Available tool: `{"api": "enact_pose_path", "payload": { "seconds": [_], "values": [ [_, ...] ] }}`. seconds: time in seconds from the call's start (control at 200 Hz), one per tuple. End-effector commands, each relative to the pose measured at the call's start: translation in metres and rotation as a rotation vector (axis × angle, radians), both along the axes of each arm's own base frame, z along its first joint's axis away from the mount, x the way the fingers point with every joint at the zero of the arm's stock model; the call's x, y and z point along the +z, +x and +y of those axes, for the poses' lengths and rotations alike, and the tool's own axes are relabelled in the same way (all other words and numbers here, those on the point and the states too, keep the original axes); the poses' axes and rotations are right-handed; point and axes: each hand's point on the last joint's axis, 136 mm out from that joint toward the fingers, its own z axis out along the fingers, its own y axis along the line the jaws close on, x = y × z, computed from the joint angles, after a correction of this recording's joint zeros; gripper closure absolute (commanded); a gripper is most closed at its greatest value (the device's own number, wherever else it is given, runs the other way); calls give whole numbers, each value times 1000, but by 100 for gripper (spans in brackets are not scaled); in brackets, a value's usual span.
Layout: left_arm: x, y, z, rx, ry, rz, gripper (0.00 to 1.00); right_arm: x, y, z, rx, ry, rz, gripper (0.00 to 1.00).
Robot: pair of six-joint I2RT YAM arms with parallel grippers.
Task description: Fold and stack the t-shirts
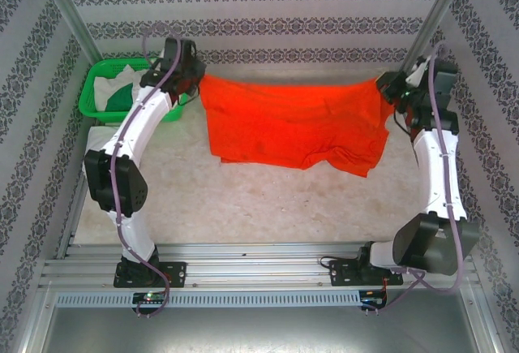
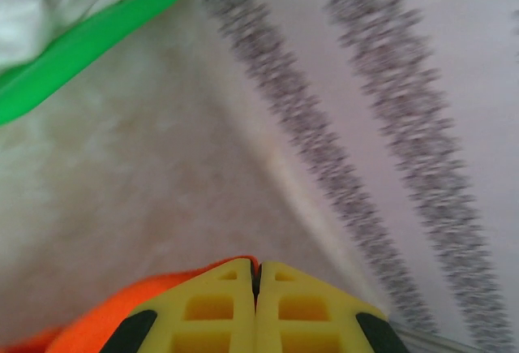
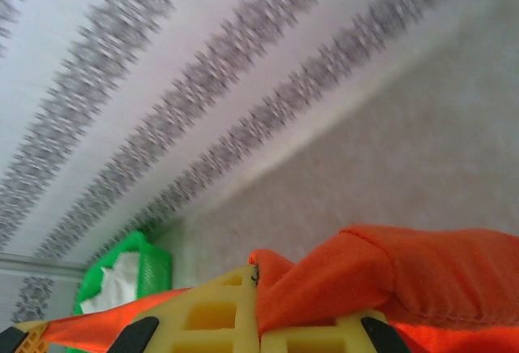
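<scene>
Next, I swing the t-shirt up and then pull it back over the near tabletop (image 1: pixel 259 197) to spread it, because the t-shirt's loose edge (image 1: pixel 334 157) hangs rumpled below both grippers.
A bright orange-red t-shirt (image 1: pixel 296 123) hangs stretched across the far half of the table between both arms. My left gripper (image 1: pixel 195 77) pinches its far-left corner and is shut on the cloth; in the left wrist view the yellow fingers (image 2: pixel 211 308) meet at my left gripper (image 2: pixel 258 276), with orange-red t-shirt (image 2: pixel 105 325) cloth bulging at their left. My right gripper (image 1: pixel 388 85) is shut on the far-right corner. In the right wrist view, orange-red t-shirt (image 3: pixel 422 276) cloth drapes over the yellow fingers of my right gripper (image 3: pixel 258 288). White and dark green t-shirts (image 1: pixel 113 93) lie in the basket.
A green plastic mesh basket (image 1: pixel 96 85) stands at the far-left corner, its rim (image 2: pixel 89 36) near my left gripper; the basket (image 3: pixel 150 268) is also in the right wrist view. Patterned walls close in at the back and both sides. Bare tabletop (image 1: pixel 268 199) lies in front of the shirt.
</scene>
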Motion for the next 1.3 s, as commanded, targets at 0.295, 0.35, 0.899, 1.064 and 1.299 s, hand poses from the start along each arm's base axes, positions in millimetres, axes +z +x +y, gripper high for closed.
{"api": "enact_pose_path", "payload": {
  "seconds": [0.295, 0.35, 0.899, 1.064, 1.299],
  "values": [
    [187, -80, 60, 145, 190, -381, 100, 174, -94, 11, -55, -218, -430, 100],
    [199, -92, 63, 153, 176, -408, 100, 188, -108, 14, -58, -237, -469, 100],
    [218, -120, 77, 196, 219, -428, 100, 233, -115, 24, -13, -268, -592, 100],
    [203, -82, 68, 175, 218, -401, 100, 225, -74, 14, -12, -253, -577, 100],
    [196, -23, 65, 193, 198, -409, 100, 214, 1, 11, 5, -191, -557, 100]
  ]
}}
